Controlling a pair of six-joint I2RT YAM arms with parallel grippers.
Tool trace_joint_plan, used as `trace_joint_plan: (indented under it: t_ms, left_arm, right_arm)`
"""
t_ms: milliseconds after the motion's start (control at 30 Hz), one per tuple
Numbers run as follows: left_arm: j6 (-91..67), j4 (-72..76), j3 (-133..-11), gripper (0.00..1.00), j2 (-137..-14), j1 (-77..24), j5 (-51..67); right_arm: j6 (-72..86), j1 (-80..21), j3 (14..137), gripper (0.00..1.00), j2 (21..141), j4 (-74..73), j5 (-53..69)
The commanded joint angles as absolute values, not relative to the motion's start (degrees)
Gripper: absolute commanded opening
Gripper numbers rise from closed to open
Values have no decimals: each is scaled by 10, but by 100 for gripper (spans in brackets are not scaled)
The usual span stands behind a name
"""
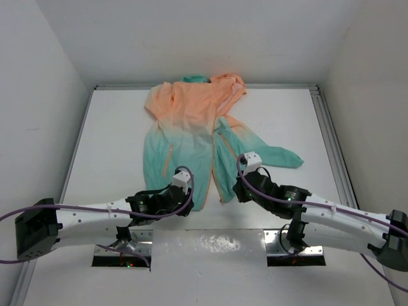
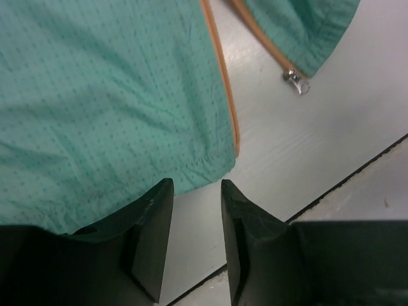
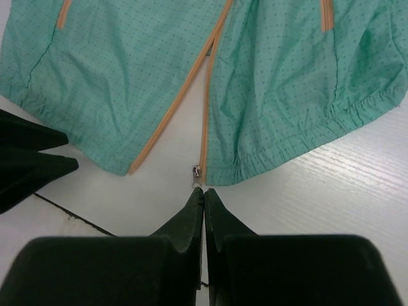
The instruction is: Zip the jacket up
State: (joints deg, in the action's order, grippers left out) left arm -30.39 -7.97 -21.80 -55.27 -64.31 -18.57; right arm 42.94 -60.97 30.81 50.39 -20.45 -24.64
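Note:
The jacket's loose zipper end [image 1: 204,204] is lying flat, away from the zipper pull, so the robot's left gripper should raise that hem corner [image 1: 197,207] for the right gripper to take.
The jacket [image 1: 191,121] lies flat and unzipped on the white table, peach at the far end and teal at the near hem. Its two front panels are apart at the hem. The metal zipper pull [image 3: 197,171] sits at the bottom of the right panel's orange zipper and also shows in the left wrist view [image 2: 296,80]. My right gripper [image 3: 203,190] is shut, its tips just short of the pull, with nothing seen between them. My left gripper [image 2: 196,185] is open and empty at the left panel's hem corner [image 2: 217,162]. In the top view, the left gripper [image 1: 190,203] and the right gripper [image 1: 234,191] flank the hem.
White walls enclose the table, and raised rails [image 1: 331,134] run along its sides. Metal base plates [image 1: 290,245] sit at the near edge. A dark seam [image 2: 357,172] crosses the table near the hem. My left gripper's fingers [image 3: 32,159] show at the left of the right wrist view.

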Motion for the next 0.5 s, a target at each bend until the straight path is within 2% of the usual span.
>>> trace_joint_plan:
  t_ms: [0,67,300,467]
  left_arm:
    - [-320,-50,-214,36,-579,-665,-213]
    - [-310,-33,-225,41,-608,-667,-214]
    - [-286,-12,-253,42,-692,-666,-231]
    - [-280,18,-258,42,-708,-667,-210]
  right_arm:
    - [442,-613,295,0,502,-157,-244]
    - [451,-613,284,0,506,-150,-231]
    - [467,-614,248,6,495,-117,-206]
    - [470,-616,242,9,493,-116,-204]
